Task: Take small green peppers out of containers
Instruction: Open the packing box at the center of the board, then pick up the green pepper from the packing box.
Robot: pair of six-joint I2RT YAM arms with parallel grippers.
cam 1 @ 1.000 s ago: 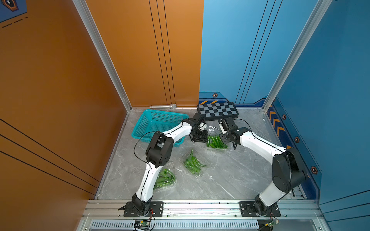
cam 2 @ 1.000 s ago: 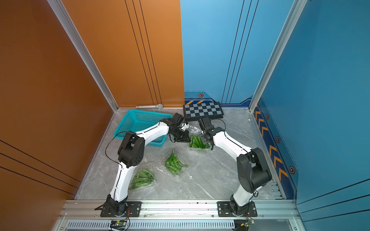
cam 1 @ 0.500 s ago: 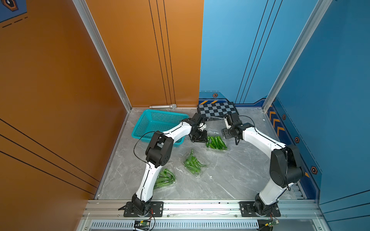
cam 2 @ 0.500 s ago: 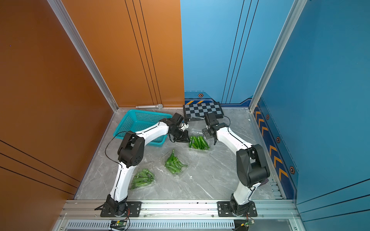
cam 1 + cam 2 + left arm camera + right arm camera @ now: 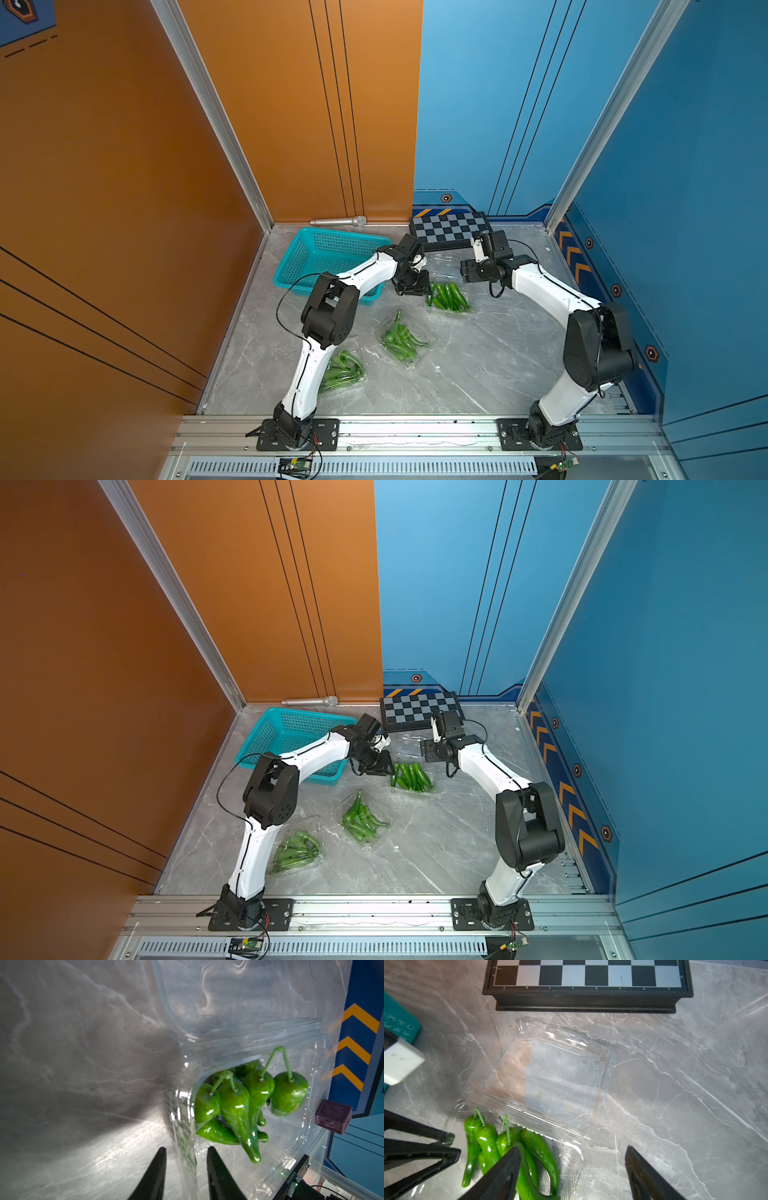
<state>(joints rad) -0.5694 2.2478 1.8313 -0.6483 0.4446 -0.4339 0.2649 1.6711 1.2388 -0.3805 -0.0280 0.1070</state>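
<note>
My left gripper sits astride the far container's side (image 5: pixel 184 1132), off the peppers, so my right gripper should steady the container's opposite side (image 5: pixel 584 1166) while my left gripper takes peppers.
Three clear containers hold small green peppers (image 5: pixel 448 296). The far container (image 5: pixel 465 309) has its lid (image 5: pixel 554 1080) lying flat open toward the chessboard. The middle container (image 5: pixel 419 359) and the near container (image 5: pixel 357 384) lie closer to the arm bases, and the left arm partly covers the near one. My left gripper (image 5: pixel 185 1151) is open at the far container's left side, its fingers astride the plastic wall with a gap on each side. My right gripper (image 5: pixel 573 1151) is wide open and holds nothing. It hovers above that container's right corner, beside the peppers (image 5: pixel 508 1151).
A teal perforated basket (image 5: pixel 328 257) stands at the back left under the left forearm. A chessboard (image 5: pixel 451 230) lies against the back wall, just behind the open lid. A silver microphone (image 5: pixel 338 222) lies along the wall. A purple cube (image 5: pixel 332 1116) shows in the left wrist view.
The left jaws have parted off the far container's wall. The right gripper has opened wider and drawn back a little toward the chessboard.
</note>
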